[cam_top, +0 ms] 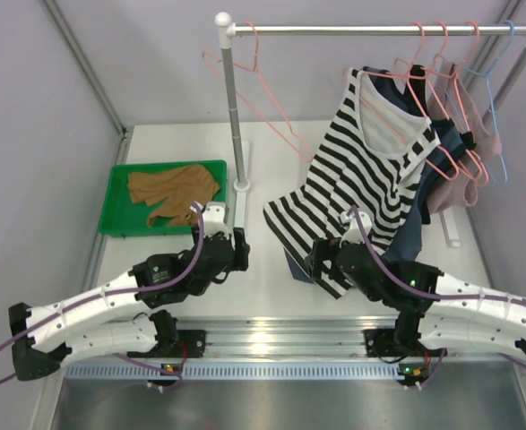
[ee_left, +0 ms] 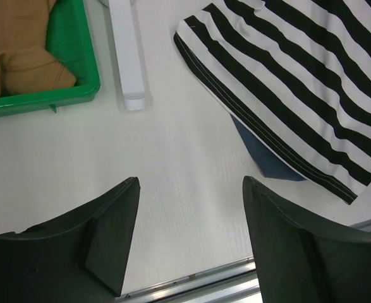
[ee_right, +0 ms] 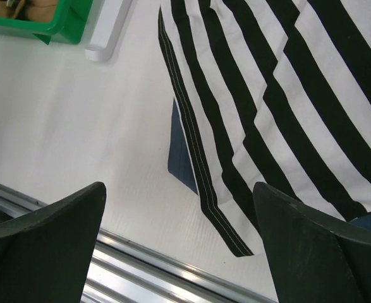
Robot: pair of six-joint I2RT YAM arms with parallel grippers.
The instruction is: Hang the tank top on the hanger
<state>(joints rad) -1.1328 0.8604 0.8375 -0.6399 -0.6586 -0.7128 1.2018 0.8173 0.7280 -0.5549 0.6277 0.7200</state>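
The tan tank top's fold (ee_left: 35,67) is bunched up and free by the tray's near corner (ee_left: 89,91). My open left gripper should keep going there until its fingers are on both sides of the fold.
The tan tank top (cam_top: 173,193) lies crumpled in a green tray (cam_top: 117,224) at the left of the table. It also shows in the left wrist view (ee_left: 21,57) and at the top-left corner of the right wrist view (ee_right: 30,7). The bare pink hanger (cam_top: 255,90) hangs by its hook at the left end of the rail. My left gripper (cam_top: 238,249) is open and empty over bare table, right of the tray; its jaws (ee_left: 190,183) stand wide apart. My right gripper (cam_top: 321,262) is open and empty (ee_right: 179,189) at the striped top's lower hem.
A black-and-white striped top (cam_top: 370,170) hangs from a pink hanger and drapes onto the table, with a navy garment (ee_right: 182,158) under it. More pink hangers and a blue hanger (cam_top: 497,107) hang at the rail's right. The rack post (cam_top: 233,116) stands beside the tray. A metal rail (cam_top: 271,336) edges the table.
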